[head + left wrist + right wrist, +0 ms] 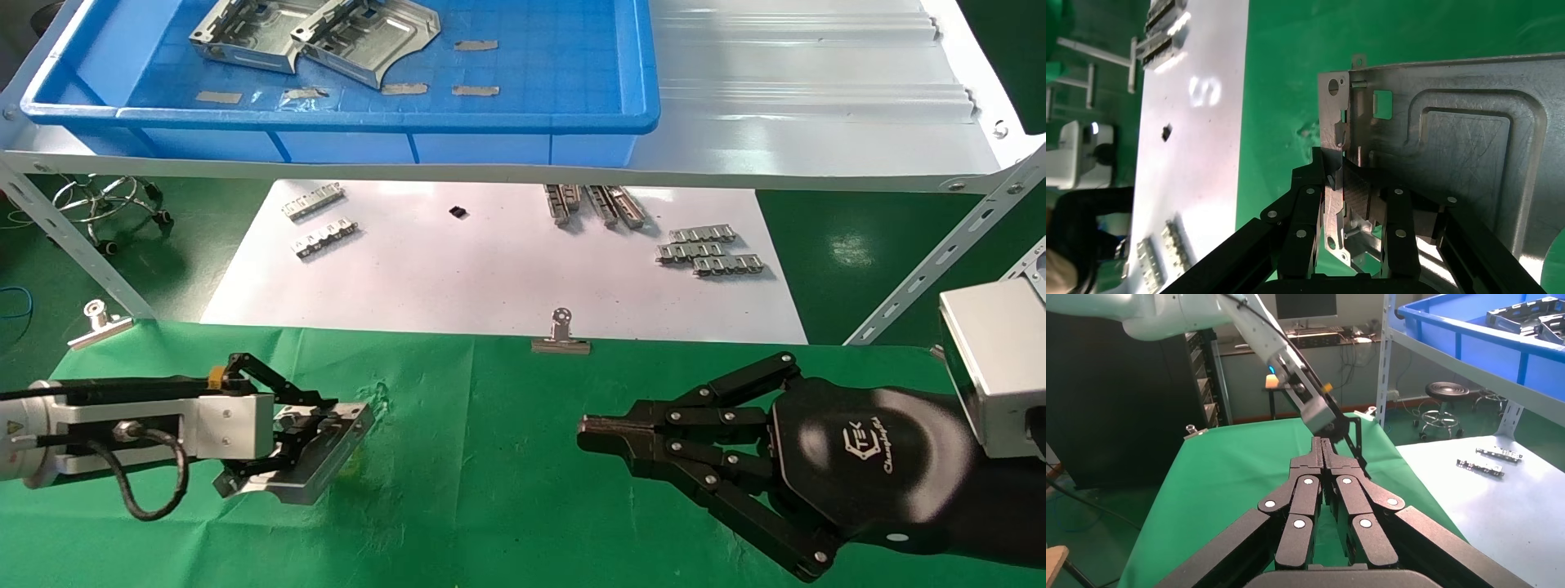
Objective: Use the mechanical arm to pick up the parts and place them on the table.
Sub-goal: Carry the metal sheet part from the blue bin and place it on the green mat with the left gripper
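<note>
My left gripper is lowering the plate, the fingers pinch its edge [1332, 125], and the green cloth [380, 459] around it is clear. It should keep lowering the plate until the plate lies flat.
My left gripper [306, 433] is shut on the edge flange of a silvery stamped plate [327, 449], low over the left part of the green table [490, 474]; I cannot tell whether the plate touches the cloth. In the left wrist view the plate [1468, 141] spreads out from the left gripper [1344, 180], whose jaws pinch its flange. Two more plates [245, 28] [372, 37] lie in the blue bin [343, 118] on the shelf. My right gripper [590, 433] is shut and empty over the table's right side; in the right wrist view the right gripper [1322, 446] points towards the left arm.
A white sheet [490, 278] beyond the cloth carries several small toothed strips [709, 249]. Binder clips [560, 336] [100, 322] sit on the cloth's far edge. The ribbed shelf [817, 90] and its slanted legs [940, 261] stand behind. Grey tape slips [476, 90] lie in the bin.
</note>
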Motion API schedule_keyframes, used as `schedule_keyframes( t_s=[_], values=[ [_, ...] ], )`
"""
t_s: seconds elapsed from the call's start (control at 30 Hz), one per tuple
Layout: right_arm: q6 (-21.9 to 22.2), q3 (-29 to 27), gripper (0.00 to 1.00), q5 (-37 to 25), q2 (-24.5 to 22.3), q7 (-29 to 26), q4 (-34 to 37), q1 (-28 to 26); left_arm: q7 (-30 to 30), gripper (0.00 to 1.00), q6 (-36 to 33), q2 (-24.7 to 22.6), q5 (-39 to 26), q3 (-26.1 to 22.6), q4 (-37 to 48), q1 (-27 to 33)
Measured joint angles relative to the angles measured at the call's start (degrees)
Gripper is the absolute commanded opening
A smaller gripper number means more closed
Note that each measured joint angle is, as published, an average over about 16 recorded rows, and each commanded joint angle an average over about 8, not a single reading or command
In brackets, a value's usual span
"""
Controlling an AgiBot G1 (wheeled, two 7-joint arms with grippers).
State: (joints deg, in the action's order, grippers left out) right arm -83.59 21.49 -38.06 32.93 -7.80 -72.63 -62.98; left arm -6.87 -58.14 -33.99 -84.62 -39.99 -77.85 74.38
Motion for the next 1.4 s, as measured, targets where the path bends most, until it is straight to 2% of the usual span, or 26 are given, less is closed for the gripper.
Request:
schedule_keyframes(
  t_s=[0.13,0.53,0.97,1.07,1.17,1.4],
  values=[
    [0.0,0.0,0.0,0.0,0.0,0.0,0.0,0.0,-0.1,0.01,2.9,-1.3,-2.9,-0.7,0.0,-1.1],
    [0.0,0.0,0.0,0.0,0.0,0.0,0.0,0.0,1.2,0.2,8.9,-3.9,-9.5,-2.3,-0.1,-3.5],
    [0.0,0.0,0.0,0.0,0.0,0.0,0.0,0.0,3.1,0.85,9.0,-4.8,-11.0,-3.0,-0.2,-3.6],
    [0.0,0.0,0.0,0.0,0.0,0.0,0.0,0.0,3.4,0.96,8.6,-4.8,-10.9,-3.0,-0.2,-3.4],
    [0.0,0.0,0.0,0.0,0.0,0.0,0.0,0.0,3.6,1.0,8.3,-4.8,-10.7,-3.0,-0.3,-3.2],
    [0.0,0.0,0.0,0.0,0.0,0.0,0.0,0.0,3.6,1.0,7.4,-4.6,-9.7,-2.8,-0.3,-2.8]
  ],
)
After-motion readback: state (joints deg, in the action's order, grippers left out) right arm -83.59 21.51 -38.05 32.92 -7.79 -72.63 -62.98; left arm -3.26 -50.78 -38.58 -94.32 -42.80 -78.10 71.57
